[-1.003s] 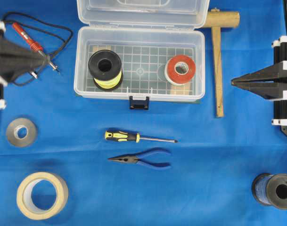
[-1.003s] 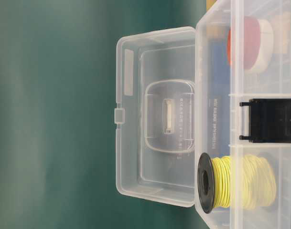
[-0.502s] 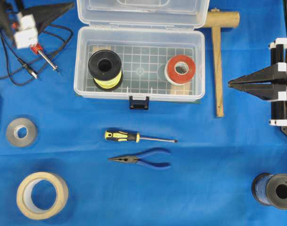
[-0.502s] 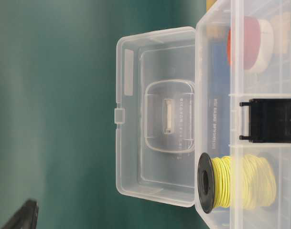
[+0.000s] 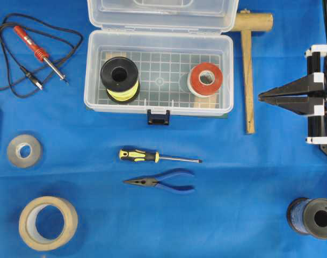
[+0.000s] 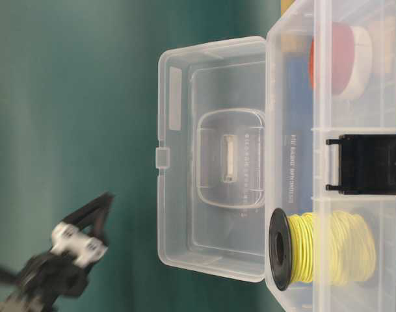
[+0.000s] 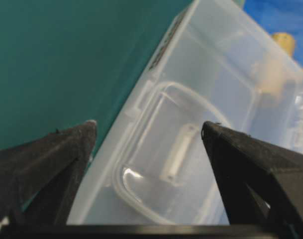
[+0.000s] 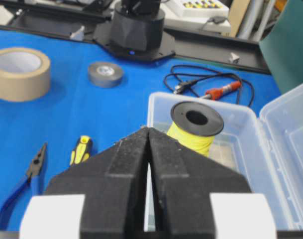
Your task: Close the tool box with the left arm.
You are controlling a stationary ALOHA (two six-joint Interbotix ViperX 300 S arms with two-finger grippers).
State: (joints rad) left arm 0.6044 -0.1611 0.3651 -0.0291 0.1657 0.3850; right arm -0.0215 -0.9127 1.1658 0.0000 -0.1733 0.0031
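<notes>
My left gripper needs to come down from high above the raised lid [image 6: 214, 159], which leans back, to the lid's free edge [image 6: 162, 166] and swing the lid forward.
The clear tool box [image 5: 91, 70] stands open at the back middle of the blue cloth, its lid [image 5: 160, 13] raised and its dark latch [image 5: 158, 116] at the front. A yellow wire spool [image 5: 120, 79] and a red tape roll [image 5: 205, 79] sit on its gridded floor. The left arm is outside the overhead view. At table level my left gripper [image 6: 100, 208] shows blurred, high off the lid's [image 6: 211, 156] left end and apart from it. In the left wrist view it [image 7: 149, 124] is open, the lid's handle recess [image 7: 176, 154] framed between the fingers. My right gripper [image 5: 260, 95] is shut, right of the box.
A wooden mallet [image 5: 248, 70] lies right of the box, a red soldering iron with cable [image 5: 37, 51] left of it. A screwdriver [image 5: 152, 156] and blue pliers [image 5: 163, 181] lie in front. Grey tape [image 5: 23, 151], masking tape [image 5: 48, 223] and a blue spool [image 5: 312, 217] sit near the corners.
My left gripper has moved from the table's left edge, left the overhead view and opened wide; it now appears at table level near the lid. The box has not moved.
</notes>
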